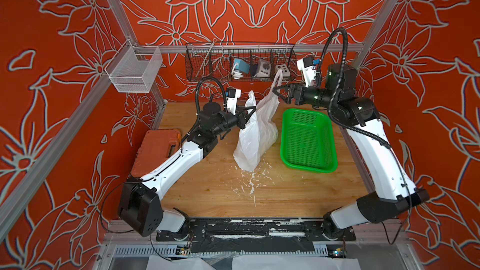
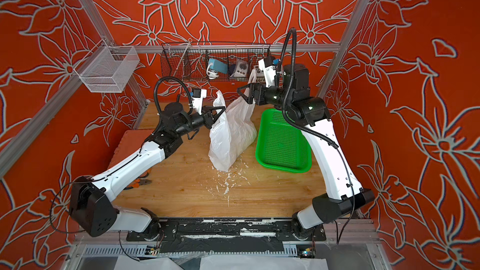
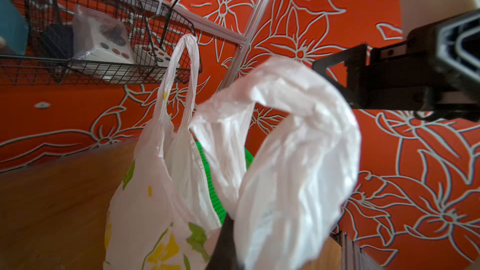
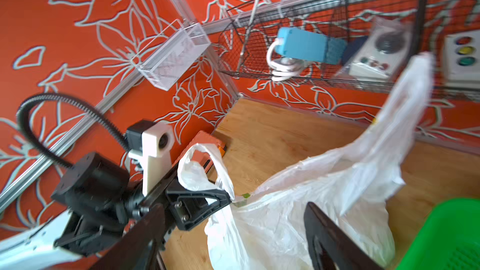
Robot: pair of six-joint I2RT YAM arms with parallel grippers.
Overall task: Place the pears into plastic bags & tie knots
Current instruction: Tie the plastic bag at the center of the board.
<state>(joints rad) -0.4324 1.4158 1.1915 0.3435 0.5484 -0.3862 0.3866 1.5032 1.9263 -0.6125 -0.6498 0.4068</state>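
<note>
I need to hold the loop's tip with my right gripper while my left gripper grips farther down, because only a short handle loop sticks up above my left gripper's pinch.
The white plastic bag printed with yellow-green slices stands upright mid-table. My left gripper is shut on one handle loop, pinching it at the base. My right gripper is open above the bag's far side, and its fingers stand wide apart with the bag's other handle loop right beside them. The other handle loop stands up free beside that gripper, ungripped. The pears are hidden. No knots show.
A green mesh tray lies right of the bag under the right arm. An orange case sits at the left under the left arm. A black wire basket and a white mesh basket hang on the rails. White flecks litter the wood.
</note>
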